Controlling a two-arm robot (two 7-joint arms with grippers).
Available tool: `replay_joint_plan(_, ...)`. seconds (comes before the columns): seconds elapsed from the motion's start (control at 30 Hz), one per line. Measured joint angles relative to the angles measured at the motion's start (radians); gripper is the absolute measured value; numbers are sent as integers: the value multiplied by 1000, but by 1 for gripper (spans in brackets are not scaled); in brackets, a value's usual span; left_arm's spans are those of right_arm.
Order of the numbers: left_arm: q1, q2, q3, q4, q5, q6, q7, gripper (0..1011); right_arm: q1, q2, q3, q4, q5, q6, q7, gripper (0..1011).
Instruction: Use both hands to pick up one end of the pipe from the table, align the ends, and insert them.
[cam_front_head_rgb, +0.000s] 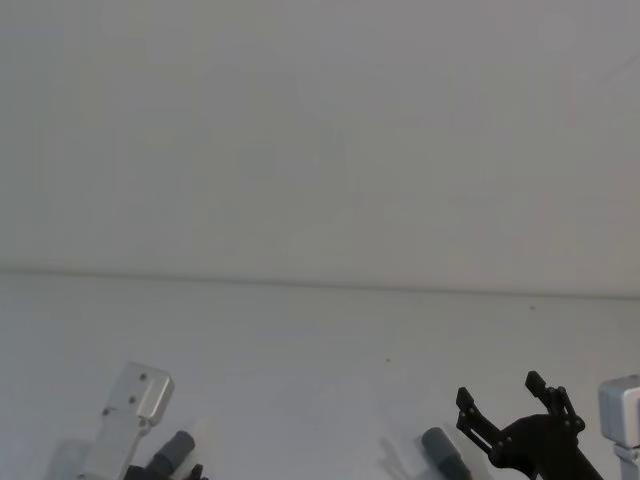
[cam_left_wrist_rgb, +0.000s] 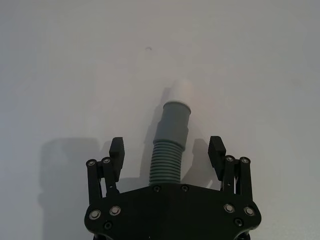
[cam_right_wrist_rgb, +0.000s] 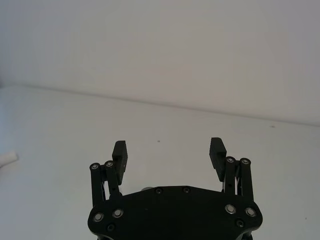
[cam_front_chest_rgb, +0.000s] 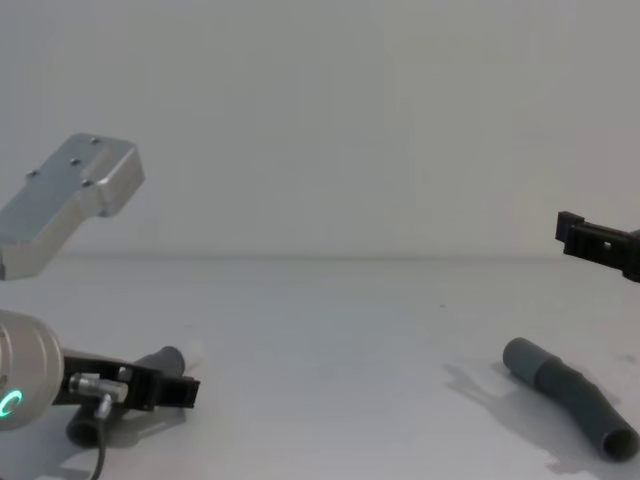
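The other pipe piece (cam_front_chest_rgb: 582, 402) is lying with a bend (cam_front_chest_rgb: 550, 374) behind its grey cuff. The cuff will keep sticking out at an angle when I lift.
One pipe piece (cam_left_wrist_rgb: 167, 160) lies on the white table (cam_left_wrist_rgb: 60, 75), its grey cuff (cam_left_wrist_rgb: 173, 122) ending in a white tip (cam_left_wrist_rgb: 180, 92). My left gripper (cam_left_wrist_rgb: 167, 147) is open and low over it, a finger on each side of the corrugated part without touching. In the chest view this gripper (cam_front_chest_rgb: 172, 386) is at the lower left, with the pipe piece (cam_front_chest_rgb: 160, 362) under it. The other pipe piece (cam_front_chest_rgb: 572, 396) lies at the right with its plain grey open cuff (cam_front_head_rgb: 441, 450) pointing inward. My right gripper (cam_right_wrist_rgb: 168, 149) hangs open and empty above that piece (cam_front_chest_rgb: 592, 242).
The table (cam_front_head_rgb: 320, 350) runs back to a white wall (cam_front_head_rgb: 320, 130). A bare stretch of table separates the two pipe pieces. The left arm's silver link (cam_front_chest_rgb: 70, 200) rises at the left of the chest view.
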Motion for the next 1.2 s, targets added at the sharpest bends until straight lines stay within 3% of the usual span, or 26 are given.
replay_joint_plan(0.43,5,-7,-15,5,7,-1,5,970,0,0,0,0,0,0,0,1001)
replay_joint_plan(0.73,6,-9,-19,6,11,0,6,745,0,0,0,0,0,0,0,1001)
replay_joint_plan(0.8,6,-9,-20,6,12,0,6,647,0,0,0,0,0,0,0,1001)
replay_joint_plan(0.97,6,-9,-21,7,13,1,7,531,0,0,0,0,0,0,0,1001)
replay_joint_plan(1.1,7,-10,-21,7,14,1,7,360,0,0,0,0,0,0,0,1001)
replay_joint_plan(1.2,7,-10,-21,7,14,1,7,314,0,0,0,0,0,0,0,1001)
